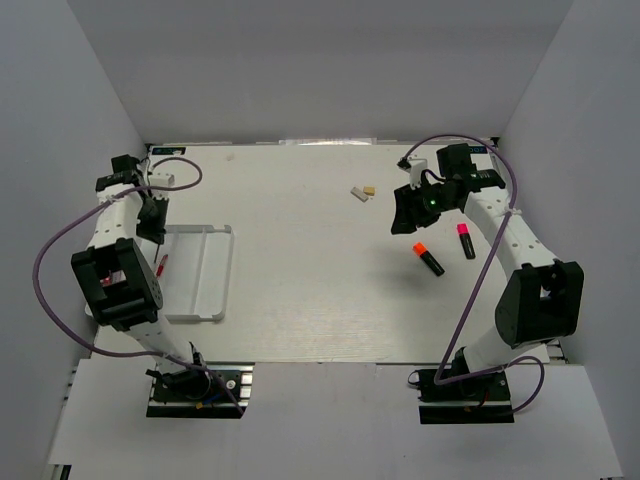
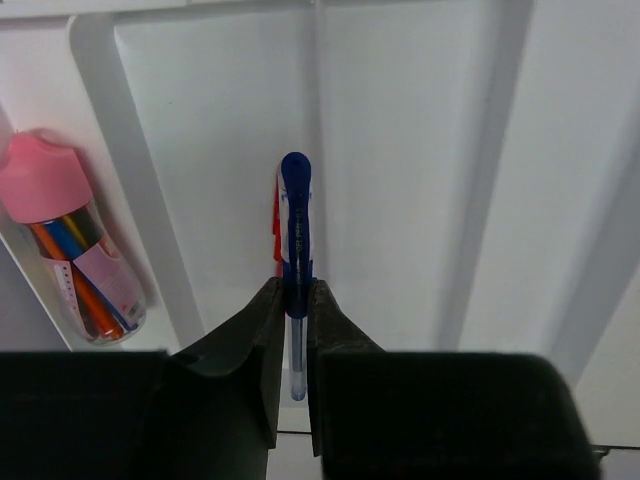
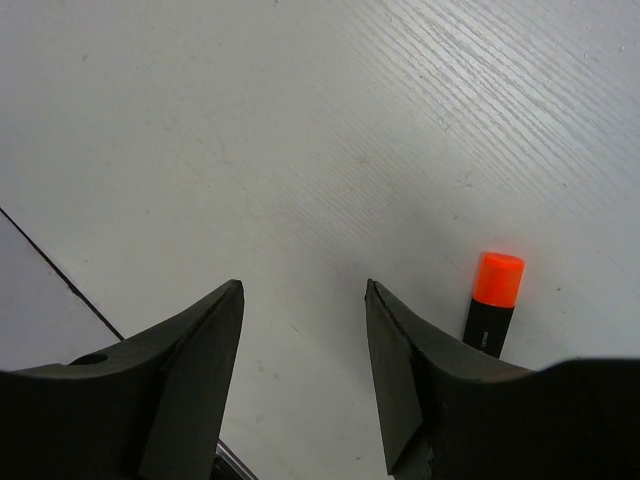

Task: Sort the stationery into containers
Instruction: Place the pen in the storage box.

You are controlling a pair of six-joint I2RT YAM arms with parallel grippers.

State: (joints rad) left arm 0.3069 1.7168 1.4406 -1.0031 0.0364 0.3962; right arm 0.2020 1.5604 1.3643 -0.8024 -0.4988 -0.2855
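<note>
Next, I pass the orange-capped highlighter [image 1: 429,259] from my right gripper to my left gripper over the table's middle [image 1: 335,228], because the highlighter lies far from the white divided tray.
My left gripper [image 1: 152,218] [image 2: 292,285] is shut on a blue pen [image 2: 295,230] and holds it over the white divided tray [image 1: 205,280] [image 2: 140,220]. A red pen [image 1: 161,265] [image 2: 275,225] lies in the tray, mostly hidden behind the blue pen in the left wrist view. A pink-capped tube [image 2: 70,240] lies in the tray's neighbouring compartment. My right gripper [image 1: 408,212] [image 3: 303,290] is open and empty above the bare table. An orange-capped highlighter [image 1: 428,258] [image 3: 492,310] lies just to its right. A pink-capped highlighter [image 1: 466,240] lies further right. A white eraser [image 1: 359,195] and a tan eraser [image 1: 370,189] lie at the back centre.
Grey walls close the table on the left, back and right. Purple cables loop off both arms [image 1: 60,250] [image 1: 480,280]. The tray stands near the left edge, partly under the left arm.
</note>
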